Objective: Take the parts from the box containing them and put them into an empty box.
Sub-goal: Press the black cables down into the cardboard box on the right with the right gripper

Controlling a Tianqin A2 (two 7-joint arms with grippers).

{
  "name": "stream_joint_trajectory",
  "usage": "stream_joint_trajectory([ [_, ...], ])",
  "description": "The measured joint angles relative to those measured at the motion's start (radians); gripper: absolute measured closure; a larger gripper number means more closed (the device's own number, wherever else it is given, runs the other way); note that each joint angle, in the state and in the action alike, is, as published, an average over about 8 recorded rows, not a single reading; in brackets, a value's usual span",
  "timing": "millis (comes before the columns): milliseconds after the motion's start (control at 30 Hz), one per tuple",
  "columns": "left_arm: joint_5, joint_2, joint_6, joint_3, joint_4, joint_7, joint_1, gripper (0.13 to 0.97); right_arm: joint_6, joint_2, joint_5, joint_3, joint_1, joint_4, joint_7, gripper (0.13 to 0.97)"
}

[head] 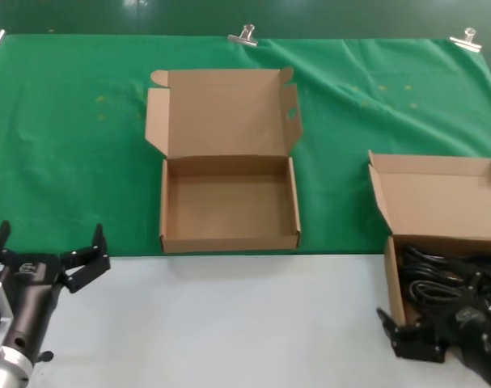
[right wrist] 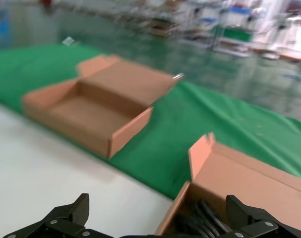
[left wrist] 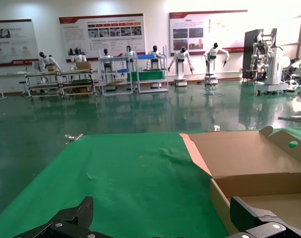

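My gripper will bring the looped black cord (head: pixel 436 293) out as one tight bundle, its loops held together, when I lift it, because the cord lies in closely gathered coils (head: pixel 423 291).
The empty box (head: pixel 229 241) lies open at the centre of the green cloth, its lid with wide slotted flaps folded back. It also shows in the left wrist view (left wrist: pixel 217 196) and the right wrist view (right wrist: pixel 66 121). The box containing the parts (head: pixel 393 283) sits at the right edge, lid open, with black looped power cords (head: pixel 439 279) inside; the cords show blurred in the right wrist view (right wrist: pixel 205 218). My right gripper (head: pixel 427 315) is open, low over that box's front left corner (right wrist: pixel 175 213). My left gripper (head: pixel 51 246) is open and empty at the front left, left of the empty box.
A green cloth (head: pixel 67 145) covers the far half of the table, held by metal clips (head: pixel 243 35) along the back edge. The near half is bare white tabletop (head: pixel 229 323). A hall with shelves and other robots (left wrist: pixel 180 59) lies beyond the table.
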Motion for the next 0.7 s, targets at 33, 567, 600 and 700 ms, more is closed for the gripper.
stream_joint_trajectory([
  [33,0.000,0.000,0.000,0.000,0.000,0.000,0.000,0.132,0.003,0.040,0.027,-0.041,0.023,0.006,-0.018,0.129],
  [567,0.000,0.000,0.000,0.000,0.000,0.000,0.000,0.132,-0.093,0.348,0.329,-0.585,0.536,-0.042,-0.427,0.129],
  [600,0.000,0.000,0.000,0.000,0.000,0.000,0.000,0.132,-0.115,0.349,0.304,-0.595,0.555,-0.055,-0.423,0.129],
  [700,0.000,0.000,0.000,0.000,0.000,0.000,0.000,0.132,-0.199,0.345,0.186,-0.615,0.605,-0.099,-0.369,0.129],
])
